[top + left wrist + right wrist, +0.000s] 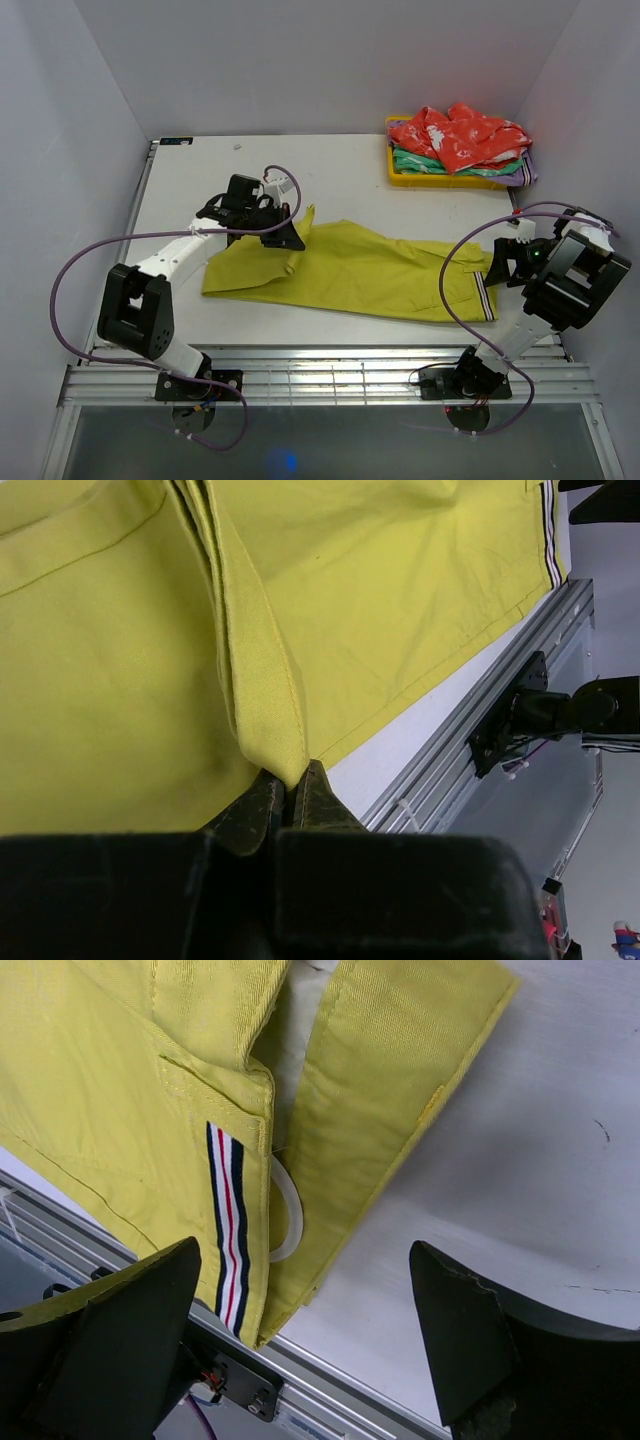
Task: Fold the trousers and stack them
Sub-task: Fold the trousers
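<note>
The robot's left gripper has the leg doubled back (248, 266) over the trousers and flat cloth ahead (345, 272), so it should go on pulling the hem toward the waistband until the leg is flat.
The mustard yellow-green trousers (370, 272) lie across the table, waistband with its striped strip (484, 296) at the right, legs to the left. My left gripper (289, 232) is shut on a leg hem, which rises in a raised fold (262, 690) from its fingertips in the left wrist view. My right gripper (500, 270) is open and empty, just off the waistband's right edge. In the right wrist view the striped strip (230, 1230) and a white loop (290, 1210) lie between its fingers (130, 1310).
A yellow tray (400, 175) at the back right holds a red patterned garment (455, 135) on a green one (430, 163). The aluminium rail (330, 375) runs along the table's near edge. White walls enclose the table.
</note>
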`<state>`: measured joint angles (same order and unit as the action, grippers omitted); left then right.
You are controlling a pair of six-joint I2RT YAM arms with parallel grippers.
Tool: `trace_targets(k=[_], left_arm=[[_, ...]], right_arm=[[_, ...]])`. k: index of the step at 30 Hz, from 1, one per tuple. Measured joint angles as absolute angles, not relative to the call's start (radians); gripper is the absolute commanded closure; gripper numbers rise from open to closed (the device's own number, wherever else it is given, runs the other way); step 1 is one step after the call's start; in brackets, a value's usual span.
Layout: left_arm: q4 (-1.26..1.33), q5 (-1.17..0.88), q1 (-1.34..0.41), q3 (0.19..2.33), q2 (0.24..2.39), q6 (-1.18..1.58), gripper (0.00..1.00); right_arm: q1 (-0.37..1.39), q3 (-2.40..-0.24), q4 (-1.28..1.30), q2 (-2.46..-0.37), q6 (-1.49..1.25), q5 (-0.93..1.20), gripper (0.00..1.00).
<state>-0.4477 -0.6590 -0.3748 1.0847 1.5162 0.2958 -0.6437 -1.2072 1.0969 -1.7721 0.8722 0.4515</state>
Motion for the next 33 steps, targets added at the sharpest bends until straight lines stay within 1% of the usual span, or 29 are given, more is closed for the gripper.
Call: trace_targets(k=[15, 17, 19, 20, 21, 22, 23, 24, 26, 30, 33], left_arm=[[-0.310, -0.564, -0.511, 1.018, 1.599, 0.376, 1.00], [-0.295, -0.555, -0.521, 1.011, 1.622, 0.387, 0.91], [-0.280, -0.550, -0.528, 1.007, 1.647, 0.397, 0.78], [-0.275, -0.548, -0.531, 1.006, 1.657, 0.398, 0.60], [-0.269, -0.545, -0.533, 1.003, 1.669, 0.398, 0.45], [-0.268, -0.542, -0.535, 1.002, 1.677, 0.402, 0.34], [-0.268, -0.538, -0.538, 1.001, 1.681, 0.402, 0.18], [-0.271, -0.533, -0.539, 1.001, 1.682, 0.396, 0.14], [-0.287, -0.527, -0.540, 1.010, 1.681, 0.395, 0.11], [-0.329, -0.524, -0.540, 1.055, 1.669, 0.372, 0.12], [-0.355, -0.516, -0.530, 1.082, 1.616, 0.357, 0.14]], right_arm=[[-0.644, -1.200, 1.095, -1.772, 0.872, 0.448, 0.10], [-0.644, -1.199, 1.095, -1.772, 0.872, 0.447, 0.10], [-0.644, -1.199, 1.095, -1.772, 0.872, 0.448, 0.10], [-0.644, -1.200, 1.095, -1.772, 0.872, 0.447, 0.10], [-0.644, -1.200, 1.095, -1.772, 0.872, 0.447, 0.10], [-0.644, -1.200, 1.095, -1.772, 0.872, 0.448, 0.10], [-0.644, -1.199, 1.095, -1.772, 0.872, 0.447, 0.10], [-0.644, -1.200, 1.096, -1.772, 0.872, 0.447, 0.10], [-0.644, -1.200, 1.096, -1.772, 0.872, 0.447, 0.10], [-0.644, -1.202, 1.098, -1.772, 0.872, 0.447, 0.10], [-0.644, -1.208, 1.099, -1.772, 0.873, 0.447, 0.10]])
